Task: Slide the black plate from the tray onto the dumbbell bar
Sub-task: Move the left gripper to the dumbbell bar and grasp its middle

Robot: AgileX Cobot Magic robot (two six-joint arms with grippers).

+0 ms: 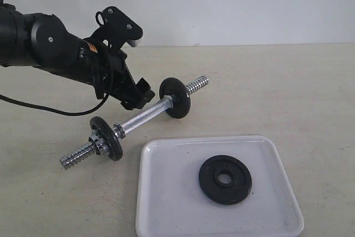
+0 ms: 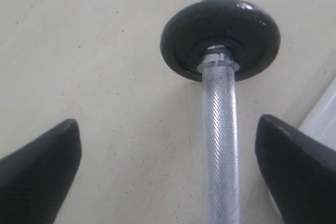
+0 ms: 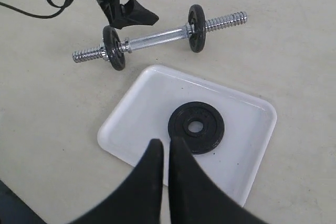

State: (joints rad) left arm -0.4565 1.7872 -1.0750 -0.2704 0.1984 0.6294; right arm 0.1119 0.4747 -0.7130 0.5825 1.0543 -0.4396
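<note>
My gripper will tilt the dumbbell bar far end up, and the near disc (image 1: 112, 141) will stay where it is then, because a collar (image 1: 96, 141) sits against the disc's outer side.
The black plate (image 1: 239, 185) (image 3: 211, 132) lies flat in the white tray (image 1: 172, 192) (image 3: 142, 106), right of its middle. Behind the tray the dumbbell bar (image 1: 141, 119) (image 3: 157, 39) rests on the table, a small black disc (image 1: 175, 97) near its far end and another (image 1: 106, 138) near its near end. My left gripper (image 1: 141, 95) (image 2: 168, 166) hangs open over the knurled middle; the bar (image 2: 220, 129) runs between its fingers (image 2: 42, 171), nearer one side, untouched. My right gripper (image 3: 166, 146) is shut on nothing, clear of the tray and short of the plate.
The beige table (image 1: 288, 92) spreads around the tray and the bar. A black cable (image 1: 50, 109) trails from the left arm across the table's left side. A pale wall (image 1: 222, 4) closes off the back.
</note>
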